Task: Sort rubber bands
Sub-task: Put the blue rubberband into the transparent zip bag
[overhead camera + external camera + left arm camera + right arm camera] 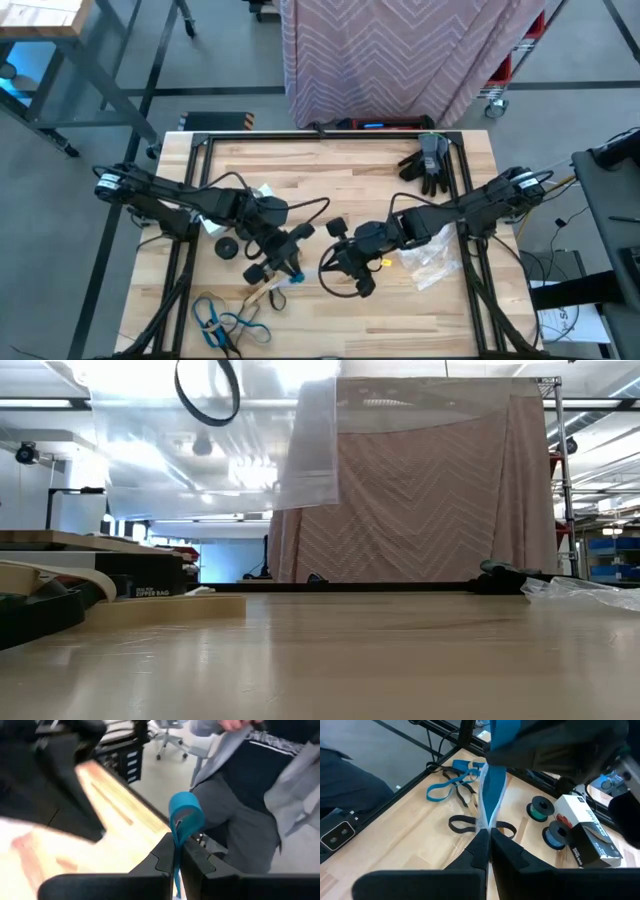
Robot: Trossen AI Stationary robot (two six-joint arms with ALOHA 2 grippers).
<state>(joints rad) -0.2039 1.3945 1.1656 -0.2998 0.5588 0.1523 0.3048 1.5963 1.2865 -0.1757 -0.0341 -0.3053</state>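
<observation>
The blue rubber band (495, 787) is hanging in line with the clear bag's opening (483, 815). The robot's left gripper should go on down until the rubber band is inside, before it lets go.
My left gripper (288, 264) hovers over the table's near middle, shut on a blue rubber band (185, 813). My right gripper (352, 276) is just to its right, shut on a clear plastic bag (486, 815) through which the blue band (495, 775) shows. The bag (312, 445) hangs in the air in the low view, and a black loop (207, 395) hangs in front of it. Loose blue (442, 791), black (462, 824) and tan (476, 764) bands lie flat near the table's near left corner (230, 320). My left gripper pinches the blue band between its two fingers (161, 856), across the strip. A folded loop of it (186, 810) stands out beyond the fingertips, lifted clear of the table. My right gripper pinches the clear bag's upper edge (487, 826) between its two fingers. The bag runs up from the fingertips toward the left gripper, clear of the table; whether the fingers also catch the blue band, I cannot tell.
Dark grey gloves (428, 160) lie at the far right. Crinkly clear bags (432, 262) sit right of the right gripper. Spools (540, 808) (555, 834) and a white and black box (585, 832) stand by the left arm. A person (250, 785) sits beyond the table edge.
</observation>
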